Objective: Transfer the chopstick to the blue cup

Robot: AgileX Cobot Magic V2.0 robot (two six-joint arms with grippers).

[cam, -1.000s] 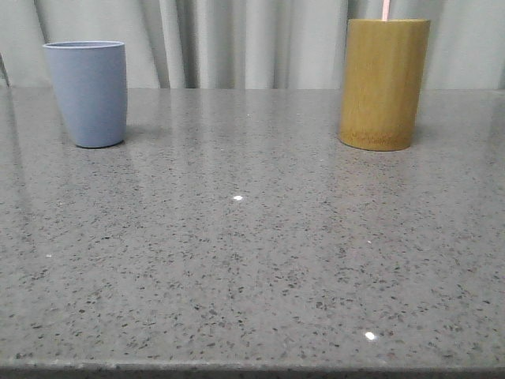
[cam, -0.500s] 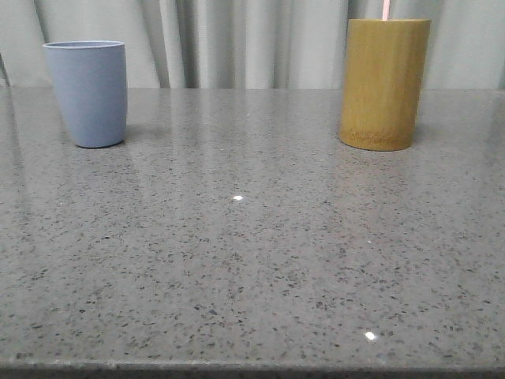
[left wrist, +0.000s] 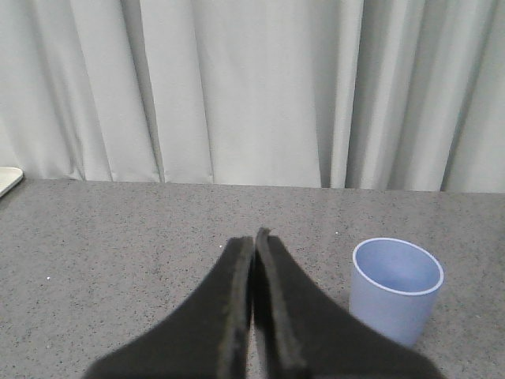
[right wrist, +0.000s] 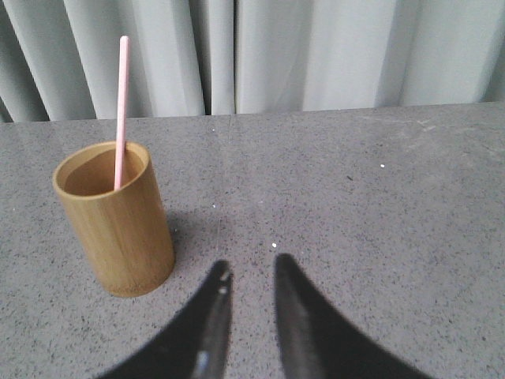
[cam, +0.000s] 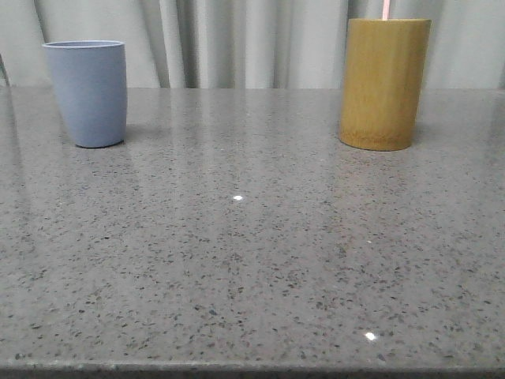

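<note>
The blue cup stands far (cam: pixel 88 95) from the chopstick in the tan cylinder, so I should first use my left gripper to move the blue cup to the table's middle (cam: pixel 231 134).
The blue cup (cam: pixel 87 93) stands upright and empty at the far left of the table; it also shows in the left wrist view (left wrist: pixel 394 288). A pale pink chopstick (right wrist: pixel 121 110) stands in the tan bamboo cylinder (right wrist: pixel 115 218) at the far right; in the front view only a short part of it shows above the cylinder (cam: pixel 383 83). My left gripper (left wrist: pixel 253 237) is shut and empty, apart from the blue cup. My right gripper (right wrist: pixel 251 265) is open and empty, well away from the cylinder. Neither gripper shows in the front view.
A grey speckled stone table (cam: pixel 252 260) carries both containers. Pale curtains (cam: pixel 252 39) hang behind the far edge. A white object's corner (left wrist: pixel 6 180) shows at the table's edge in the left wrist view.
</note>
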